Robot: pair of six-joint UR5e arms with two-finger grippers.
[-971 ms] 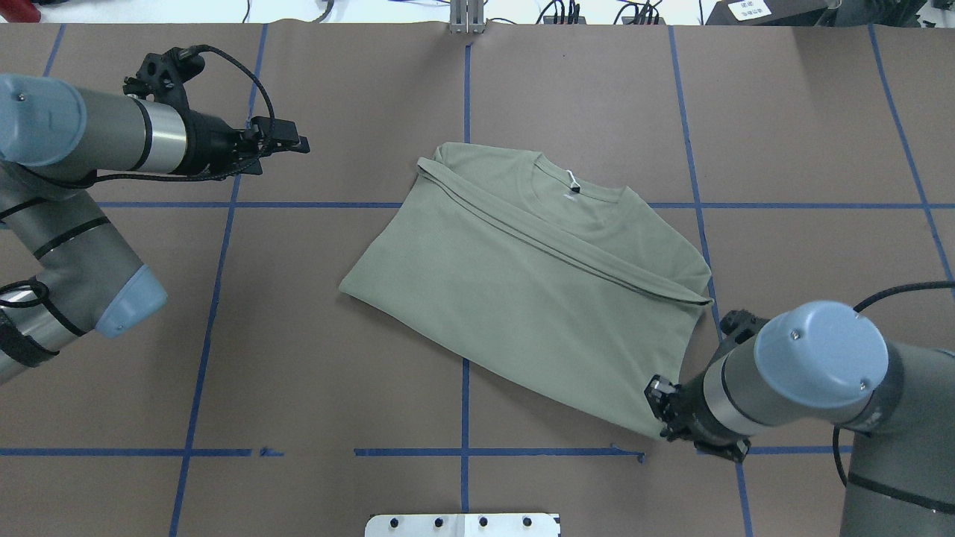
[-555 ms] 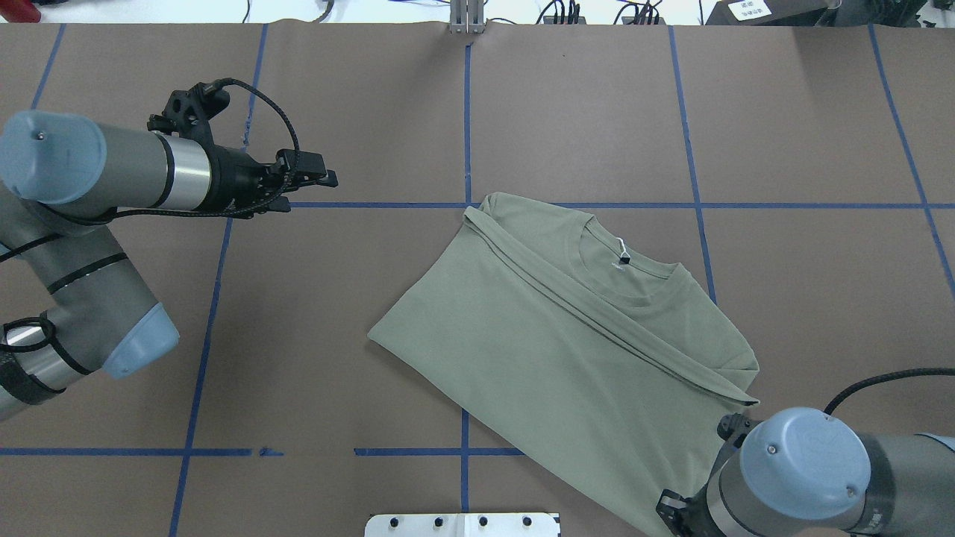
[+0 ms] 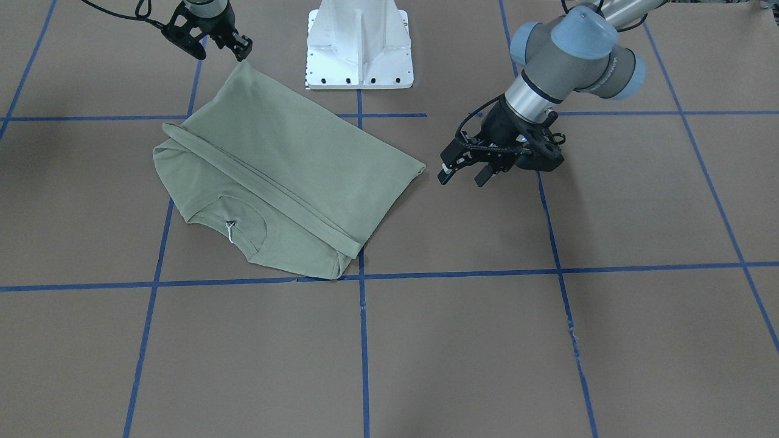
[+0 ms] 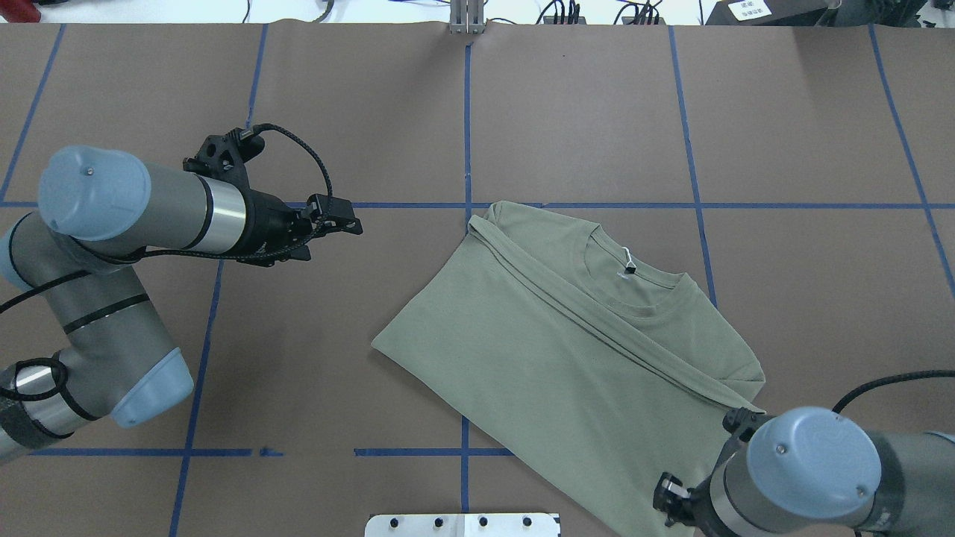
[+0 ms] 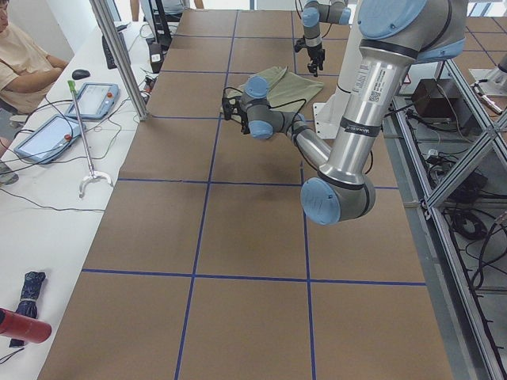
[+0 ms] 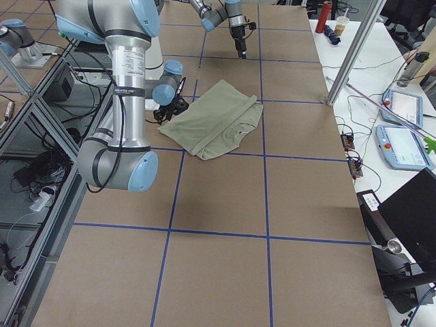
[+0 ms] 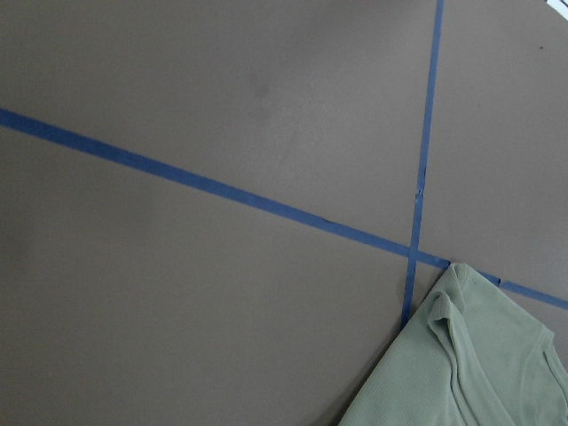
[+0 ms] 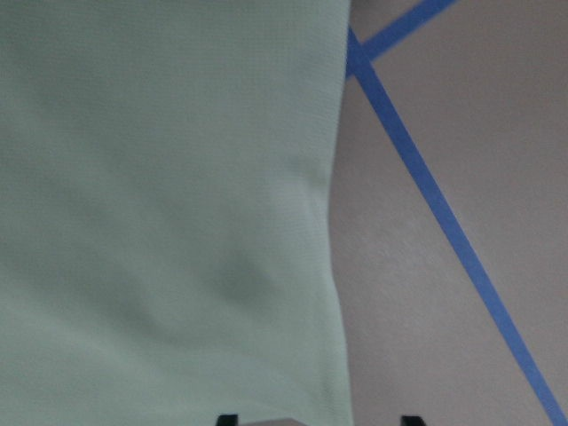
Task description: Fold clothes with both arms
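I expect the whole sage-green shirt to swing around and keep its fold when I pull its corner (image 3: 420, 168), because the long fold (image 3: 264, 191) lies flat along the shirt.
The sage-green shirt (image 4: 552, 350) lies folded flat on the brown table, collar and white tag string facing up; it also shows in the front view (image 3: 286, 158). My right gripper (image 4: 666, 498) is at the shirt's near right corner. In the right wrist view its two fingertips (image 8: 226, 419) stand apart over the shirt's edge (image 8: 160, 195), so it looks open. My left gripper (image 4: 345, 218) is open and empty above bare table, well left of the shirt (image 7: 461, 373); its fingers show spread in the front view (image 3: 464, 178).
The white pedestal (image 3: 359, 42) stands at the robot's side of the table, close to the shirt's near edge. Blue tape lines (image 4: 466, 112) grid the table. A side bench with tablets (image 5: 47, 131) and a seated person lies beyond the table's far edge.
The shirt slid toward the robot and to the right with my right gripper at its corner, then nearly stopped. My left gripper moved nearer the robot and toward the shirt.
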